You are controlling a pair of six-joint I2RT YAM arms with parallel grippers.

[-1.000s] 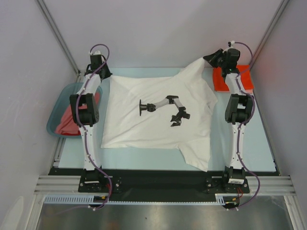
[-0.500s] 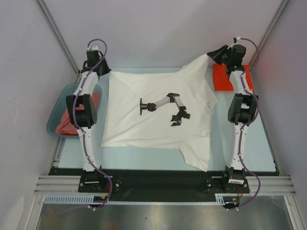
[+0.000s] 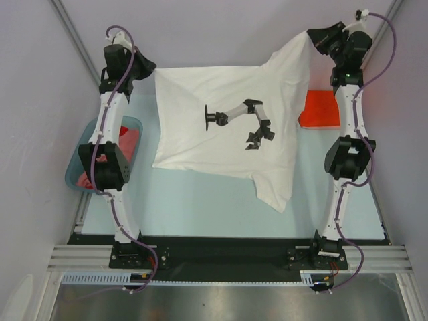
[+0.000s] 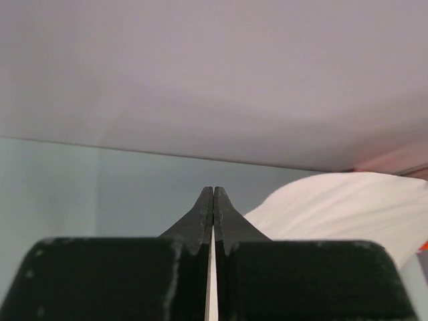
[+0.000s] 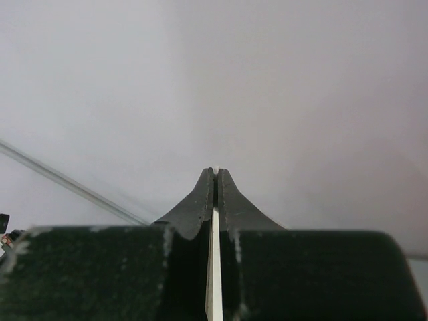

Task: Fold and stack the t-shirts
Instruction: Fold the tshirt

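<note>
Next, I let go of the corner in my left gripper and take another edge with it while my right gripper holds on, because the white t-shirt hangs crooked with one sleeve trailing low [image 3: 273, 194].
A large white t-shirt [image 3: 194, 144] with a black print [image 3: 237, 120] hangs spread between both arms, its near hem and one sleeve [image 3: 277, 194] trailing over the table. My left gripper [image 3: 148, 69] is shut on its far left corner. At the far right corner my right gripper [image 3: 313, 36] is shut on the cloth too. A thin white strip of cloth shows between the closed jaws of the left gripper [image 4: 213, 190] and the right gripper [image 5: 216, 170]. A folded orange-red t-shirt [image 3: 319, 110] lies at the back right. More red and pink t-shirts [image 3: 131, 142] lie in the basin.
A blue-grey plastic basin [image 3: 72, 170] sits at the table's left edge beside the left arm. Grey walls close in the back and both sides. The black mounting rail [image 3: 221, 251] runs along the near edge.
Both arms have risen and reached further back, lifting the white t-shirt's far edge and drawing the whole shirt away from the near edge. Both grips have stayed shut.
</note>
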